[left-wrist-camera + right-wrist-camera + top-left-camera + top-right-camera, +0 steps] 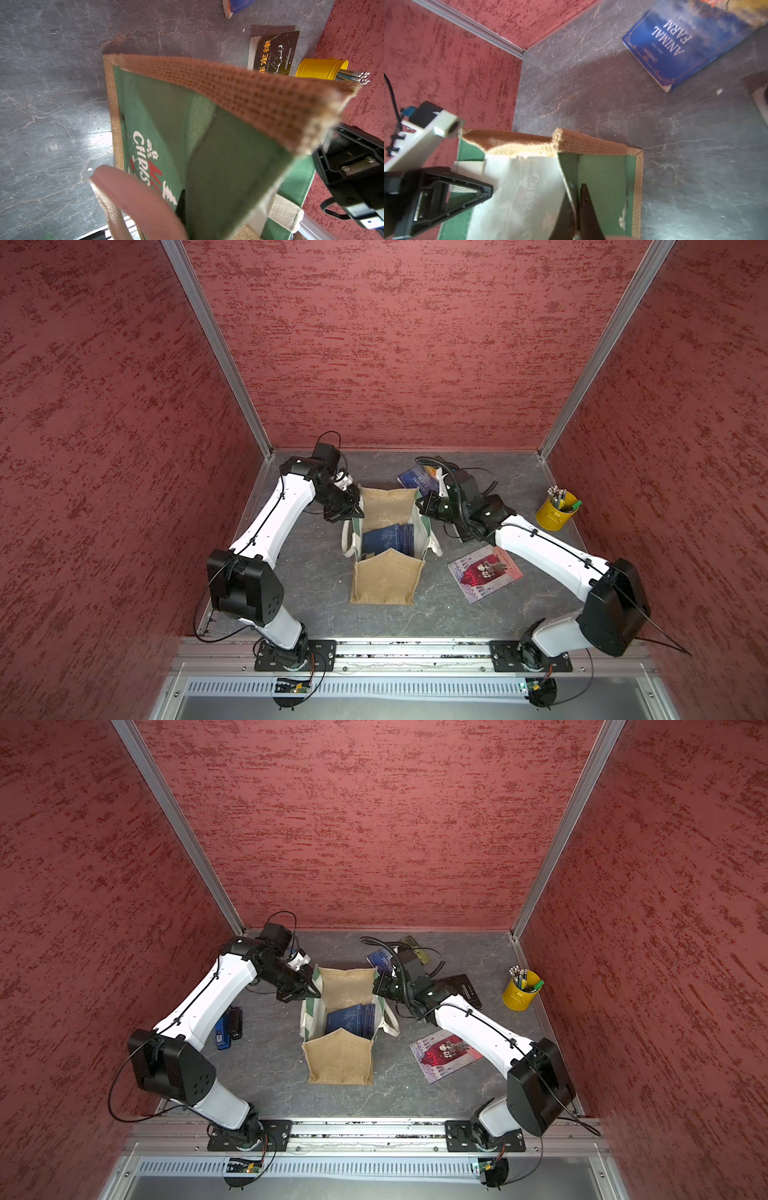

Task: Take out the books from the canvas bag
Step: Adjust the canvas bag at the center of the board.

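My left gripper and my right gripper should both keep hold of the bag's side panels and lift the bag (406,537) next; it's too early for my right gripper to let go and reach in for the navy books (380,541).
The canvas bag (386,576) stands open at mid-table, tan burlap ends and green printed sides. Navy books (388,537) lean inside it, seen in both top views. My left gripper (353,506) is shut on the bag's left side panel (207,145) at the rear rim. My right gripper (577,207) is shut on the right side panel (602,176), whose edge is pinched between the dark fingers (586,209). A blue "Animal Farm" book (685,47) lies behind the bag. The black book (274,52) and the pink-red book (484,572) lie to the right.
A yellow pencil cup (555,512) stands at the right edge. Blue and black staplers (228,1029) lie on the table under the left arm. An olive item (413,946) sits at the back wall. Red walls close three sides.
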`<control>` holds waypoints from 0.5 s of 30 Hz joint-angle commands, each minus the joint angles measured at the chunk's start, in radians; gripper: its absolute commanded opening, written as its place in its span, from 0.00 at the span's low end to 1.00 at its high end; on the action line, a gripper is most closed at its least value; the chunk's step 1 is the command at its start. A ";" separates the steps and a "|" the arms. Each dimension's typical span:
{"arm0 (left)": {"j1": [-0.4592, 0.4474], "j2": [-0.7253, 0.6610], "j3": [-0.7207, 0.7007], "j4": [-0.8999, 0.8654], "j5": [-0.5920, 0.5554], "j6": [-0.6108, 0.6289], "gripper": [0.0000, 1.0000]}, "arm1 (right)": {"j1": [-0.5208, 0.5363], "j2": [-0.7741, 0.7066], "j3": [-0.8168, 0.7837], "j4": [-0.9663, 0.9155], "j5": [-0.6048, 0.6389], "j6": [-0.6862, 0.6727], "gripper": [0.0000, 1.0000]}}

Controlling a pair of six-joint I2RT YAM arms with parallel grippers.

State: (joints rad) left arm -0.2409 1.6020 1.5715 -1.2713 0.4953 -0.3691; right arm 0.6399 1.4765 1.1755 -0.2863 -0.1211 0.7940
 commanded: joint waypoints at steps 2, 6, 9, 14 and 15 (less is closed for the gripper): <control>-0.032 -0.068 0.101 0.021 -0.109 0.042 0.00 | 0.019 -0.065 0.091 0.051 0.082 -0.079 0.00; -0.069 -0.134 0.180 0.075 -0.228 0.076 0.00 | 0.047 -0.102 0.134 0.146 0.121 -0.128 0.00; -0.101 -0.178 0.216 0.110 -0.314 0.102 0.00 | 0.096 -0.118 0.181 0.186 0.166 -0.194 0.00; -0.133 -0.236 0.208 0.155 -0.404 0.114 0.00 | 0.163 -0.100 0.285 0.145 0.266 -0.259 0.00; -0.133 -0.247 0.196 0.163 -0.412 0.110 0.00 | 0.176 -0.094 0.306 0.136 0.282 -0.271 0.00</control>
State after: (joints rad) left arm -0.3660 1.3705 1.7737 -1.1923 0.1520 -0.2852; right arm 0.7845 1.3987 1.4197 -0.2058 0.0834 0.5842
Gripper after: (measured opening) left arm 0.065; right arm 0.068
